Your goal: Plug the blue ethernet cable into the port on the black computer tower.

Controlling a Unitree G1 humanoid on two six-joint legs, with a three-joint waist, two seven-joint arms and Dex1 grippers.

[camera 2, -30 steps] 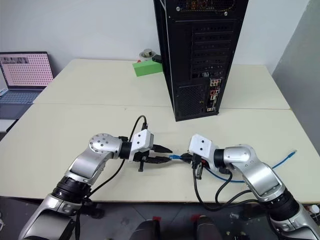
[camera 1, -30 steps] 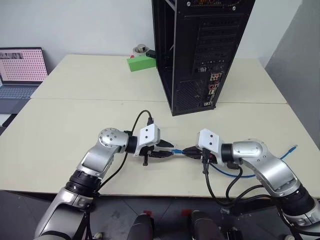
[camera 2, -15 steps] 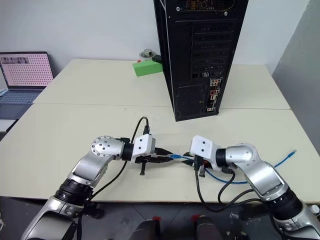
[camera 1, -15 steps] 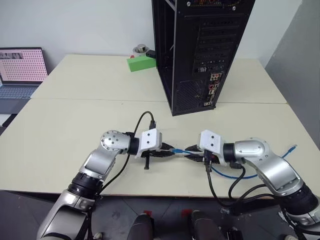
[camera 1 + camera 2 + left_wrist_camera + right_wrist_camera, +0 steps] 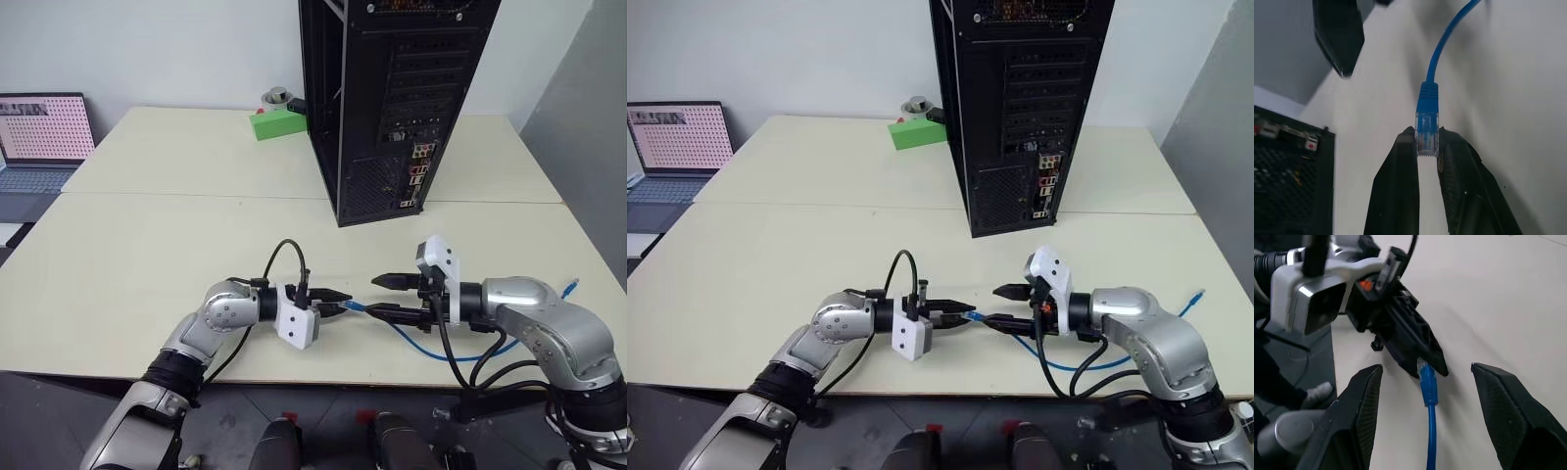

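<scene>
The clear plug [image 5: 1427,141] must go into the port, but my left gripper is covering it. So my right gripper should grab the blue boot [image 5: 1428,100] behind the plug before my left gripper opens.
The blue ethernet cable [image 5: 413,344] lies near the table's front edge, its far end [image 5: 571,287] at the right. My left gripper [image 5: 342,304] is shut on the clear plug [image 5: 1427,133] of the near end, pointing right. My right gripper [image 5: 378,297] faces it, open, one finger above and one below the cable, not touching it. In the right wrist view the plug [image 5: 1428,381] sticks out of the left gripper [image 5: 1410,340] between my spread fingers [image 5: 1364,406]. The black computer tower [image 5: 392,98] stands upright beyond, its rear port strip [image 5: 419,168] facing me.
An open laptop [image 5: 39,137] sits at the far left. A green box [image 5: 276,123] and a small round object [image 5: 277,96] are behind the tower's left side. The table's front edge [image 5: 323,380] runs just below both grippers.
My right gripper has opened and let go of the cable, rolling and lifting slightly. My left wrist has rolled, its white block now hanging below, still gripping the plug.
</scene>
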